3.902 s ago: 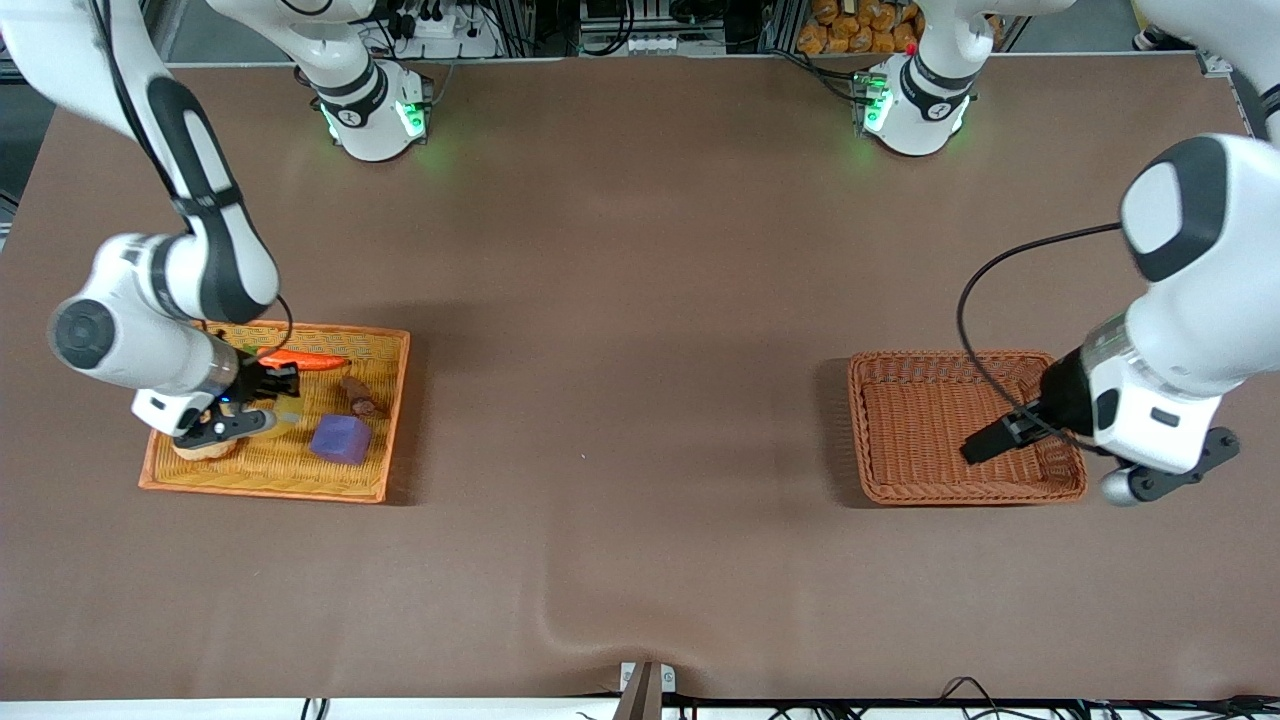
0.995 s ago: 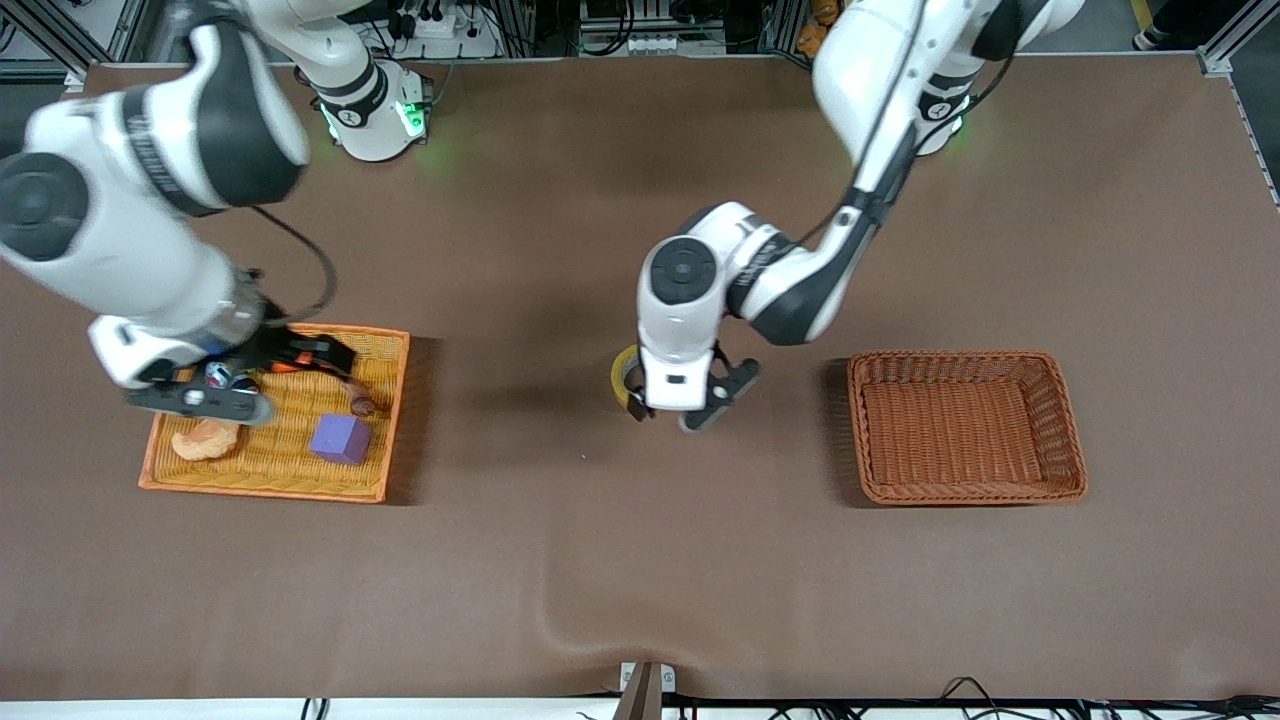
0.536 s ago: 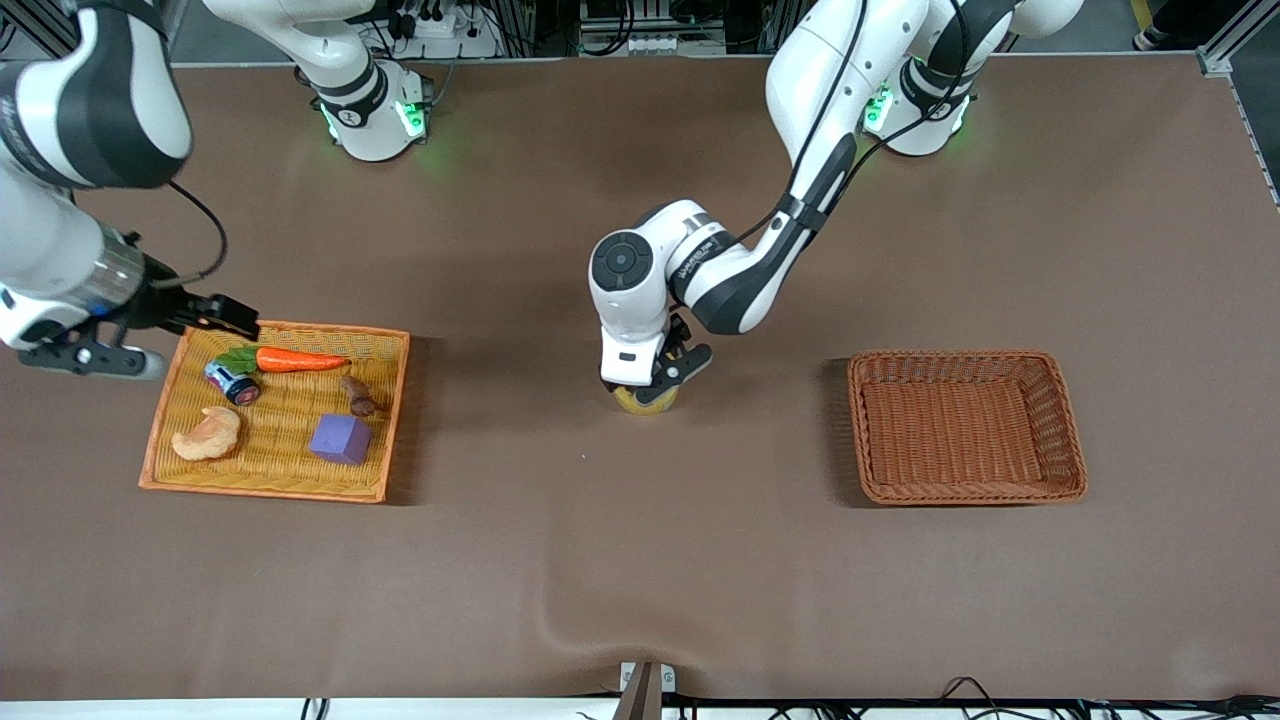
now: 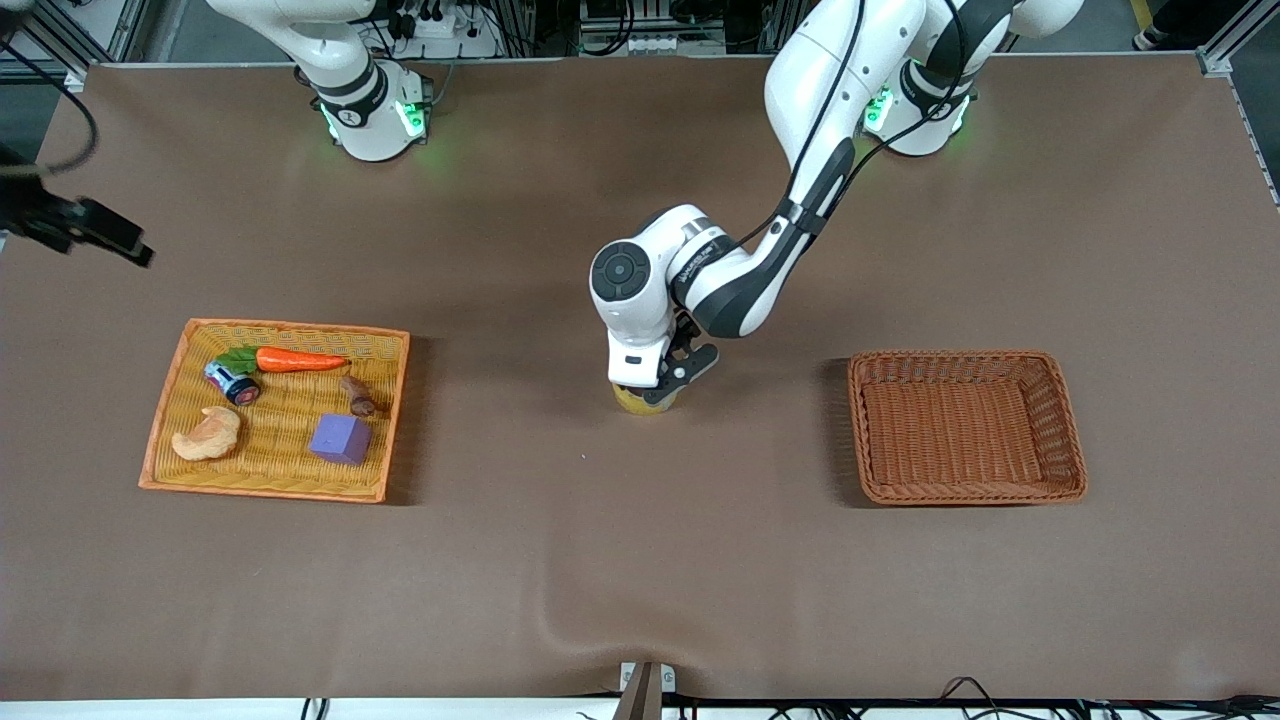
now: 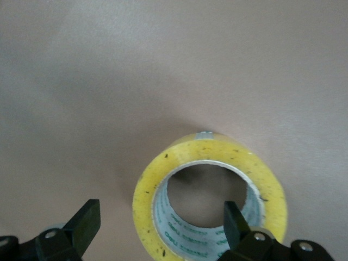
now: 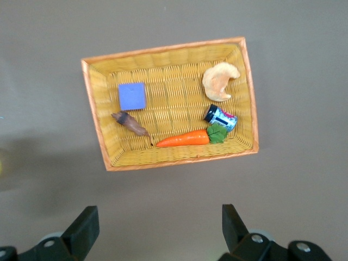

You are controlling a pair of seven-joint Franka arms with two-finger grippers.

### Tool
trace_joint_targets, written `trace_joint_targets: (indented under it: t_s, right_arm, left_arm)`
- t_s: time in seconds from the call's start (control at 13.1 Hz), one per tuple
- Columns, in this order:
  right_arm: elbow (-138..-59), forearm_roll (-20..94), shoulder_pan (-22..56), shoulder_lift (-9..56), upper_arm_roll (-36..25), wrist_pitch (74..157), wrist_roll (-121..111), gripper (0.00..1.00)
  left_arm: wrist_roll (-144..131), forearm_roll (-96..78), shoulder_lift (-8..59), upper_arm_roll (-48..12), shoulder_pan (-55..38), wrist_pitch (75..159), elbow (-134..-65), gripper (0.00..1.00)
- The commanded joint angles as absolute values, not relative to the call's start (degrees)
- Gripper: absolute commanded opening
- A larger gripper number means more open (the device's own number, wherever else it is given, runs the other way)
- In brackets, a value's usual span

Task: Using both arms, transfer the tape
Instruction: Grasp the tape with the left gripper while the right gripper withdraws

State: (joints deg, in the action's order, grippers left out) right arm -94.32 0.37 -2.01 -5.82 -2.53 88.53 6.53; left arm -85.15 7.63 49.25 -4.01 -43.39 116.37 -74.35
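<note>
I expect the tape point(image 5: 145, 209) to stay wound as one firm ring when I lift it by one side, because the outer wrap point(image 5: 182, 141) sits tight all around.
The tape point(image 4: 645, 402) is a yellow roll with a grey-white core point(image 5: 185, 231). It lies flat on the brown table at mid-table, hole upward, between the two baskets. My left gripper point(image 4: 657, 384) is low over it and open. In the left wrist view one fingertip point(image 5: 235, 216) is over the hole and the other point(image 5: 87, 218) is outside the roll, so one side of the ring point(image 5: 145, 202) sits between them, not pinched. My right gripper point(image 4: 105, 236) hangs open and empty, high over the right arm's end of the table, looking down on the yellow tray point(image 6: 163, 49).
The yellow tray point(image 4: 290, 328) holds a carrot point(image 4: 300, 360), a croissant point(image 4: 207, 434), a purple cube point(image 4: 340, 438), a small can point(image 4: 232, 383) and a brown piece point(image 4: 357, 397). A brown wicker basket point(image 4: 965, 356) stands empty toward the left arm's end. The table cover has a wrinkle point(image 4: 560, 625) near the front edge.
My right arm has lifted off the yellow tray and risen almost straight up, high above it. My left gripper has shifted onto the tape and settled low over it, still open.
</note>
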Motion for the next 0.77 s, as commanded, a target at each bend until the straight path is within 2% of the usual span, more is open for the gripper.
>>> trace_joint_targets:
  t_s: [0.0,0.08,0.15,0.23,0.69]
  right_arm:
    - [-85.0,1.1,-3.3,-2.4,-1.4,83.6,7.0,1.00]
    - [-82.7,0.9,-3.2,-1.0,-1.4,81.9,7.0,1.00]
    - [-79.4,0.7,-3.0,0.9,-1.3,79.4,7.0,1.00]
    - [-77.0,0.7,-3.1,2.3,-1.2,78.1,6.9,1.00]
    - [-76.9,0.9,-3.6,2.5,-1.3,78.7,7.1,1.00]
  left_arm:
    - [-85.0,9.0,50.0,-3.9,-43.7,115.8,-74.9,1.00]
    - [-85.8,8.9,50.4,-3.9,-43.9,115.8,-74.9,1.00]
    - [-87.8,8.3,50.5,-3.8,-44.3,115.8,-74.8,0.22]
    - [-88.7,9.1,50.5,-3.7,-44.6,115.7,-75.0,0.00]
    - [-89.4,10.7,48.8,-3.3,-44.4,115.5,-74.4,0.00]
